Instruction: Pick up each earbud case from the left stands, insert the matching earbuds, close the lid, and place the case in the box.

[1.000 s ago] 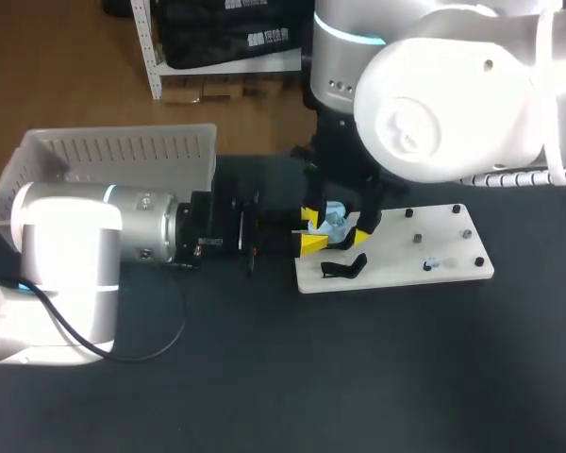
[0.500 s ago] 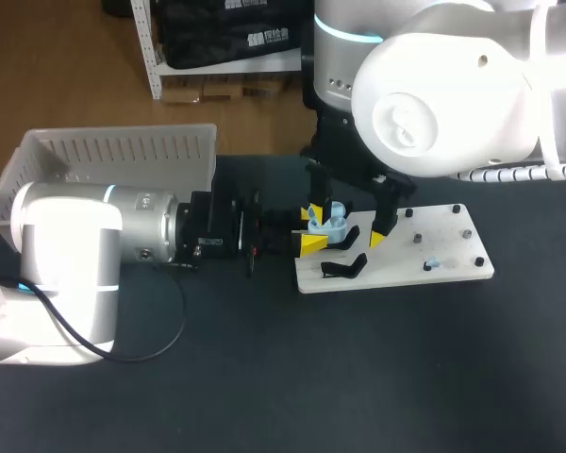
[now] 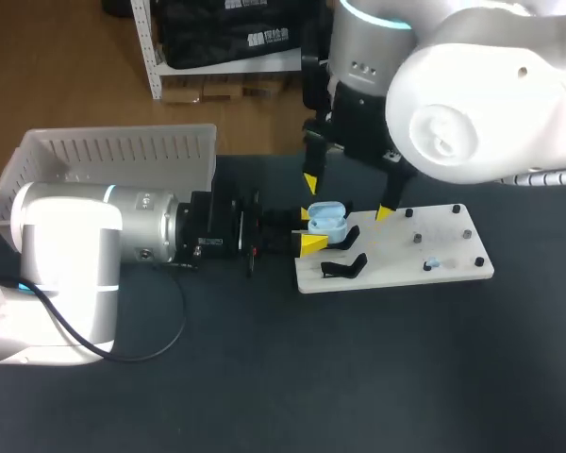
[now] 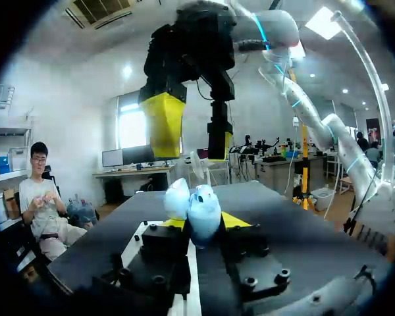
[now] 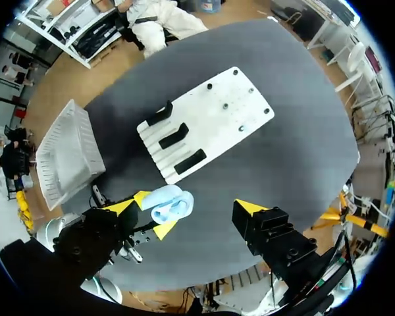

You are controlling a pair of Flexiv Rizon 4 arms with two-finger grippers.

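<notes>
The small light blue earbud (image 3: 434,261) sits uncovered at a peg (image 3: 427,266), so I expect it to come loose and leave the white board behind as I lift it.
A light blue earbud case (image 3: 326,222) sits over the back-left end of the white board (image 3: 443,276), and my left gripper (image 3: 309,229) is shut on it from two sides. In the left wrist view the case (image 4: 196,205) stands between the yellow tips of that gripper (image 4: 201,224), and it looks parted into two halves. My right gripper (image 3: 347,196) hangs open above and behind the case, touching nothing; it is also seen high ahead (image 4: 191,135). From the right wrist, the case (image 5: 172,203) lies below the right gripper (image 5: 194,209). A small pale blue piece (image 3: 432,264) rests on the board's right part.
Black stands (image 3: 344,267) rise from the board's left end, with small pegs (image 3: 417,238) on its right half. A white slatted basket (image 3: 123,151) stands at the back left, partly hidden by my left arm. Dark tabletop (image 3: 358,377) spreads in front.
My right gripper opened wide and rose up and back, away from the case. The case stays in the left gripper, which has not moved.
</notes>
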